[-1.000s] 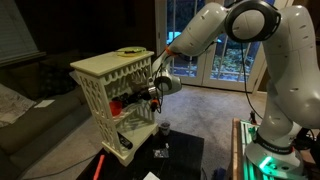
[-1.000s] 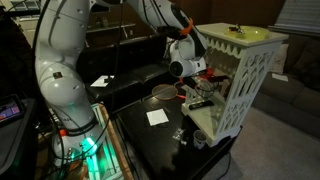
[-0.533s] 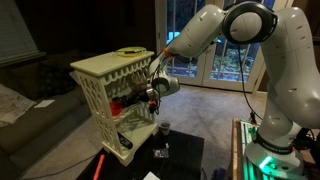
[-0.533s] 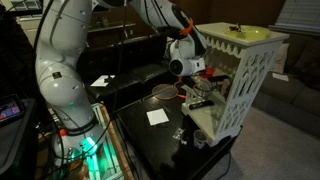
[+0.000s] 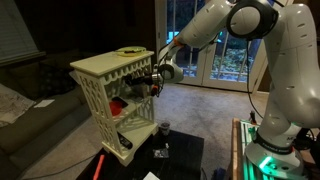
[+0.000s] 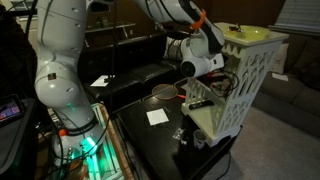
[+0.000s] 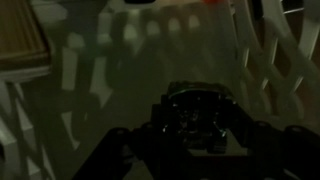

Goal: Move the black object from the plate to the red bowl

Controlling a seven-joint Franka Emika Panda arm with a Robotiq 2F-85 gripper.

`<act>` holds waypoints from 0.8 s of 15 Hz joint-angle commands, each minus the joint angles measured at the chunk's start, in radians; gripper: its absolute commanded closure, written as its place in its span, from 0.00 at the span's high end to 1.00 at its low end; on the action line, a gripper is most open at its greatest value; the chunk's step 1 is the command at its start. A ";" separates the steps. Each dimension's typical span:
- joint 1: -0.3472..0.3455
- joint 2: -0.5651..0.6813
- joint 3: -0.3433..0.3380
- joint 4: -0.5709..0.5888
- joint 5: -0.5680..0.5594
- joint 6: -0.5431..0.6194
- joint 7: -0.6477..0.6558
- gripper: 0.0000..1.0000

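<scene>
Clear shelf [image 7: 145, 75] is under my gripper, which is short of the red bowl. Next, I back out of the rack and come in nearer the bowl [image 5: 117, 107] before I let go.
My gripper [image 5: 148, 82] reaches into the open side of the white lattice rack [image 5: 100, 72], at its upper shelf level, and it also shows in the other exterior view [image 6: 207, 70]. In the dim wrist view the jaws [image 7: 198, 125] are shut on each other, with nothing between them [image 7: 198, 108]. The red bowl [image 5: 117, 104] sits inside the rack, below and beyond the gripper. The plate [image 5: 130, 51] with the yellowish-green rim lies on top of the rack in both exterior views [image 6: 236, 30].
A dark cylindrical cup [image 5: 163, 128], a flat black item with white marks [image 5: 160, 152] and a long red stick [image 5: 100, 163] lie on the black table by the rack. A white paper [image 6: 157, 117] and a badminton racket [image 6: 163, 92] lie nearby.
The gripper has moved up and across. The rack, bowl and plate have not moved.
</scene>
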 commanded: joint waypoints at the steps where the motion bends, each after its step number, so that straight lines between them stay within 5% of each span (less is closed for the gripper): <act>1: -0.120 -0.056 0.085 -0.026 0.000 -0.028 -0.053 0.42; 3: -0.152 -0.062 0.127 -0.042 0.000 -0.023 -0.081 0.42; 4: -0.071 -0.058 0.075 -0.066 0.000 -0.021 -0.068 0.42; 12: 0.052 -0.046 0.095 -0.127 -0.004 0.083 -0.053 0.42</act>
